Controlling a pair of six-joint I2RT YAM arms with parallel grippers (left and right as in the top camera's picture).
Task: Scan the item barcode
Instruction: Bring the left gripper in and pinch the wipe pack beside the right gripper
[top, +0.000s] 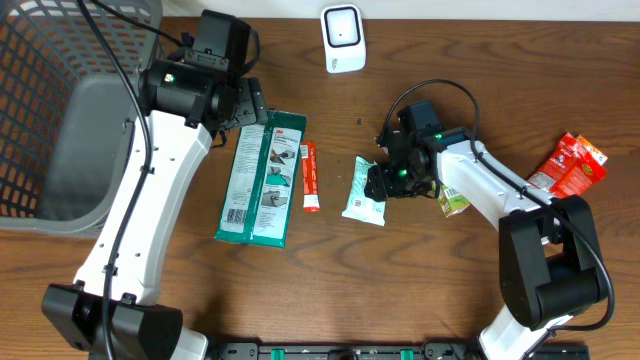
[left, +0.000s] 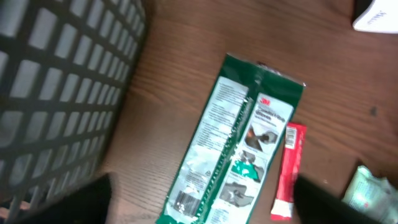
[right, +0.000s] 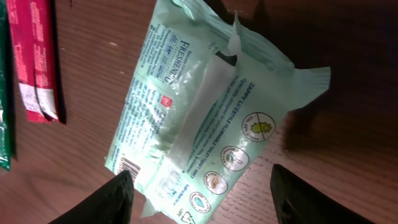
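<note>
The wipes pack (top: 364, 192) is lying flat and loose below the robot's right gripper, and its edge (top: 352, 188) facing the red stick packet should be braced by the left gripper before the robot lifts the pack.
A mint-green wipes pack (top: 364, 190) (right: 199, 112) lies flat on the wooden table, back side up, with a barcode (right: 127, 167) at its lower left corner. My right gripper (top: 385, 182) (right: 202, 202) hangs open just over its near end, one dark finger on each side and neither touching it. A long green-and-white package (top: 258, 180) (left: 233, 143) lies left of centre with its barcode (left: 186, 198) facing up. My left gripper (top: 250, 105) (left: 202, 211) is open above that package with nothing in it. The white scanner (top: 342, 38) stands at the back edge.
A grey mesh basket (top: 60, 110) (left: 56, 93) fills the left side. A red stick packet (top: 310, 176) (left: 289, 171) lies between the two packs. Red packets (top: 572, 165) sit at the right, and a small yellow-green item (top: 455, 202) lies under my right arm.
</note>
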